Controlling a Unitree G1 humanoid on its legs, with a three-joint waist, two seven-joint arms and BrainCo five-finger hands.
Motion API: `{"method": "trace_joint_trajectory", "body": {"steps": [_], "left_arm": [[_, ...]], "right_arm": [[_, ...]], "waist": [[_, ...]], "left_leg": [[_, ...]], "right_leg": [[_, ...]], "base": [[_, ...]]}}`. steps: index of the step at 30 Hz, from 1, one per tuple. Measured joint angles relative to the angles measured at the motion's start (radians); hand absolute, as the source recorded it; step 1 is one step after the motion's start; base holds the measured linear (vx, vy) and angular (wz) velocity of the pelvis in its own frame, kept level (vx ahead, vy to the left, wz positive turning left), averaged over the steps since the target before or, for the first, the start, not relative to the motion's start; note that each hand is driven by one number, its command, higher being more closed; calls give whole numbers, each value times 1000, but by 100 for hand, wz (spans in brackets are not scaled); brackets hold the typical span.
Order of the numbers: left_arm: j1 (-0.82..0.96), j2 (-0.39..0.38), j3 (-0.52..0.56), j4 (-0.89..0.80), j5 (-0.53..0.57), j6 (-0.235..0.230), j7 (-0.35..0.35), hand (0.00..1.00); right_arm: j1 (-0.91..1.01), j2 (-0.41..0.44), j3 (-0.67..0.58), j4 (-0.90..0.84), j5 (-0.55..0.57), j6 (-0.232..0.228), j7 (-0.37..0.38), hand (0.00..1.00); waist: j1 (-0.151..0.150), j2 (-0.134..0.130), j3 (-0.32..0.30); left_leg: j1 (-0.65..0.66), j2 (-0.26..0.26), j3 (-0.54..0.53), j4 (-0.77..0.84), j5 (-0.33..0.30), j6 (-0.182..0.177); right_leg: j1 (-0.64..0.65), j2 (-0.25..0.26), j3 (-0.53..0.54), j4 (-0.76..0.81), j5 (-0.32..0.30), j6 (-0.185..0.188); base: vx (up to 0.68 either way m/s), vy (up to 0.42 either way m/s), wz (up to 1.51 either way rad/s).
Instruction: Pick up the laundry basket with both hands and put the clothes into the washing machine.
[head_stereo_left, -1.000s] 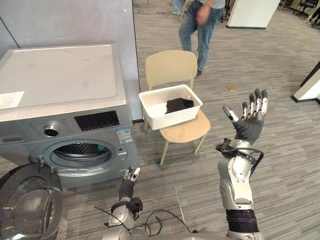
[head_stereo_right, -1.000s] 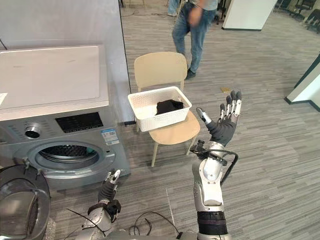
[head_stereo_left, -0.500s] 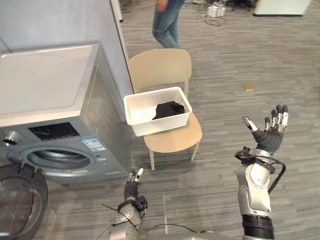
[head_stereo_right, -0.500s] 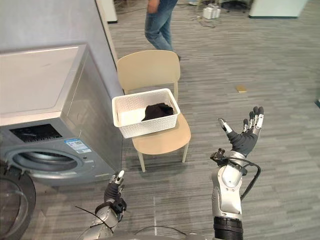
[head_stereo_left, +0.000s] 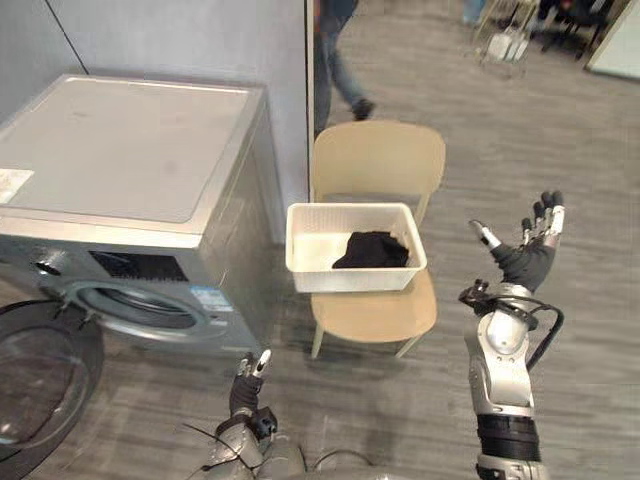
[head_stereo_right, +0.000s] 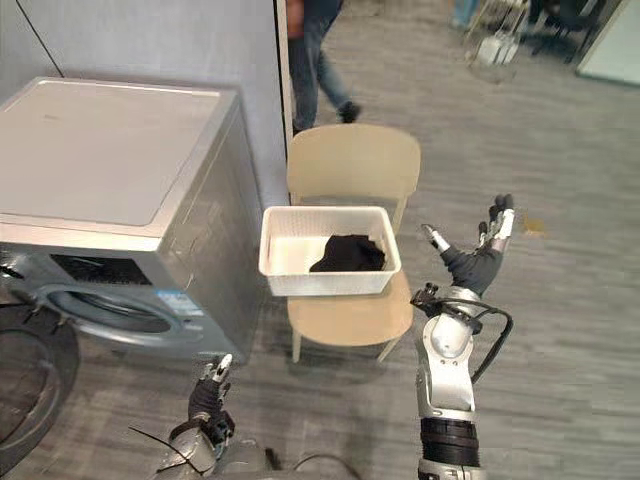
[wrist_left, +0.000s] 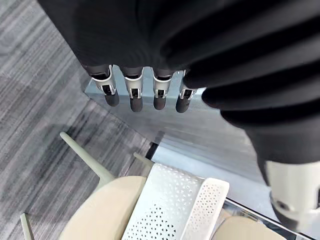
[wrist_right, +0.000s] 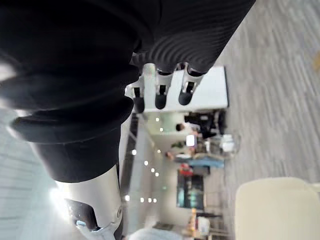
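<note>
The black garment (head_stereo_left: 376, 248) is lying in a crumpled heap (head_stereo_left: 368, 252), so it will pull out long and hang limp when I lift it out of the basket.
A white perforated laundry basket (head_stereo_left: 352, 279) sits on a beige chair (head_stereo_left: 376, 315), holding a black garment (head_stereo_left: 371, 250). To its left stands the silver washing machine (head_stereo_left: 130, 150), its round door (head_stereo_left: 35, 385) swung open beside the drum opening (head_stereo_left: 135, 305). My right hand (head_stereo_left: 526, 257) is raised to the right of the basket, open with fingers spread, touching nothing. My left hand (head_stereo_left: 250, 385) hangs low in front of the chair, fingers straight and empty. The left wrist view shows the basket (wrist_left: 175, 210) past the fingers (wrist_left: 132, 97).
A grey partition wall (head_stereo_left: 200, 40) rises behind the machine. A person's legs (head_stereo_left: 335, 60) show behind the chair on the grey plank floor. Open floor stretches to the right of the chair. The chair back (wrist_right: 277, 210) shows in the right wrist view.
The camera has shifted, so the whole scene sits differently. The person has walked further back behind the partition. Basket and garment have not moved; both hands stay open.
</note>
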Motion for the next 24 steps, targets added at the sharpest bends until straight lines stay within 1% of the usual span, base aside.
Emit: {"method": "trace_joint_trajectory", "body": {"steps": [1, 2, 3, 4, 5, 6, 7, 8, 9, 10, 11, 12, 13, 14, 15, 16, 18, 19, 20, 21, 22, 23, 24], "left_arm": [[-12, 2, 0, 1, 24, 11, -1, 0], [-12, -2, -3, 1, 33, 15, -2, 0], [-13, -16, -2, 2, 49, 15, -3, 0], [-17, -23, -2, 2, 55, 14, -4, 0], [-38, -34, -2, 6, 56, 14, -7, 0], [-45, -35, 0, 5, 56, 13, -8, 0], [-63, -22, -1, 11, 56, 12, -13, 0], [-76, -41, -8, 31, 57, 18, -25, 0], [-65, -54, -31, 35, 59, 18, -28, 0], [-50, -53, -36, 34, 67, 20, -32, 0], [-46, -53, -33, 34, 67, 22, -39, 0], [-41, -53, -32, 34, 67, 22, -45, 0], [-41, -47, -32, 33, 68, 22, -51, 0], [-41, -42, -32, 33, 68, 22, -53, 0], [-41, -36, -32, 33, 66, 22, -61, 0], [-41, -25, -32, 33, 65, 22, -69, 0], [-44, -5, -41, 33, 64, 23, -72, 0], [-42, 0, -50, 33, 63, 24, -76, 0], [-40, 1, -55, 33, 59, 24, -83, 0], [-41, 5, -55, 33, 52, 24, -89, 0], [-57, 10, -55, 30, 44, 24, -93, 0], [-76, -2, -73, 29, 40, 23, -93, 0], [-85, -2, -93, 7, 24, 23, -95, 0]], "right_arm": [[19, -1, -7, 14, -10, 17, 16, 0], [34, -1, -12, 17, -16, 22, 25, 0], [69, -4, -20, 17, -30, 27, 35, 0], [86, -8, -25, 17, -32, 29, 35, 0], [120, -24, -48, 19, -50, 38, 38, 0], [130, -32, -63, 19, -56, 41, 43, 0], [142, -42, -87, 26, -64, 48, 52, 0], [144, -72, -115, 71, -66, 66, 61, 0], [148, -101, -143, 96, -66, 101, 81, 0], [149, -109, -150, 96, -67, 116, 99, 0], [146, -138, -146, 95, -79, 125, 120, 0], [145, -152, -143, 95, -96, 132, 130, 0], [142, -174, -143, 95, -156, 153, 166, 0], [141, -178, -144, 95, -177, 161, 179, 0], [137, -186, -142, 97, -197, 172, 196, 0], [118, -193, -141, 113, -204, 172, 203, 0], [73, -217, -138, 158, -204, 173, 207, 0], [32, -247, -131, 193, -205, 173, 210, 0], [-33, -292, -96, 231, -205, 173, 217, 0], [-71, -314, -74, 248, -205, 172, 225, 0], [-137, -345, -47, 276, -205, 169, 227, 0], [-224, -396, -8, 340, -203, 164, 229, 0], [-300, -429, 30, 408, -203, 164, 236, 0]], "waist": [[-15, -9, 0], [-18, -9, 1], [-37, -1, 2], [-46, 1, 2], [-63, 0, 1], [-65, -16, -6], [-80, -21, -8], [-81, 10, -6], [-64, 30, 1], [-54, 26, 0], [-54, 19, 2], [-54, 18, 2], [-54, 11, 6], [-55, 8, 8], [-55, -15, 21], [-55, -40, 37], [-58, -68, 53], [-53, -75, 63], [-50, -78, 82], [-47, -78, 94], [-41, -96, 133], [-27, -81, 158], [-3, -89, 178]], "left_leg": [[34, -4, -22, -49, 12, -21], [56, -4, -26, -74, 19, -33], [87, -4, -47, -110, 32, -54], [89, -3, -62, -113, 33, -56], [64, -2, -115, -87, 23, -72], [45, -1, -143, -61, 9, -94], [-4, -12, -191, -10, -16, -134], [-27, 0, -259, 8, -22, -144], [-12, -19, -277, -33, -15, -141], [10, -26, -278, -75, 21, -154], [10, -33, -283, -101, 33, -163], [3, -33, -292, -109, 37, -170], [-27, -35, -316, -113, 48, -173], [-41, -36, -325, -113, 55, -174], [-63, -38, -339, -119, 68, -175], [-87, -45, -364, -137, 88, -180], [-117, -51, -390, -147, 118, -183], [-148, -53, -406, -141, 134, -186], [-170, -56, -414, -122, 144, -184], [-195, -60, -422, -87, 146, -184], [-259, -79, -431, -33, 112, -169], [-250, -108, -445, -206, 176, -124], [-261, -116, -454, -257, 273, -132]], "right_leg": [[-41, -1, -4, 57, -72, -11], [-55, -3, -9, 56, -101, -22], [-72, -6, -20, -9, -128, -50], [-77, -10, -21, -64, -132, -61], [-87, -25, -5, -253, -83, -126], [-84, -27, 24, -350, -16, -169], [-58, -30, 82, -423, 41, -94], [-33, -1, 50, -438, 35, -101], [-37, 13, 105, -391, 16, -126], [-34, 14, 98, -385, 7, -120], [-36, 14, 91, -385, -5, -112], [-40, 15, 84, -388, -5, -111], [-52, 14, 59, -397, -5, -111], [-54, 14, 46, -405, -5, -111], [-54, 14, 26, -427, -4, -112], [-54, 13, -4, -449, -3, -113], [-58, 14, -45, -477, 9, -127], [-60, 17, -74, -495, 23, -132], [-57, 18, -88, -511, 38, -135], [-56, 12, -95, -519, 45, -141], [-56, -9, -101, -520, 49, -141], [-74, -14, -106, -520, 59, -124], [-102, -13, -101, -520, 62, -116]], "base": [[269, -223, 36], [287, -255, 43], [201, -180, 43], [251, -307, 86], [199, -284, 86], [240, -361, 114], [213, -326, 110], [229, -253, 108], [238, -205, 65], [166, -95, 35], [119, -106, 23], [103, -91, 43], [61, -51, 40], [48, -46, 51], [18, -62, 56], [15, -53, 61], [27, -41, 64], [38, -20, 64], [21, -12, 48], [12, 37, 35], [-28, 102, 26], [-64, 156, 9], [-76, 113, 1]]}}
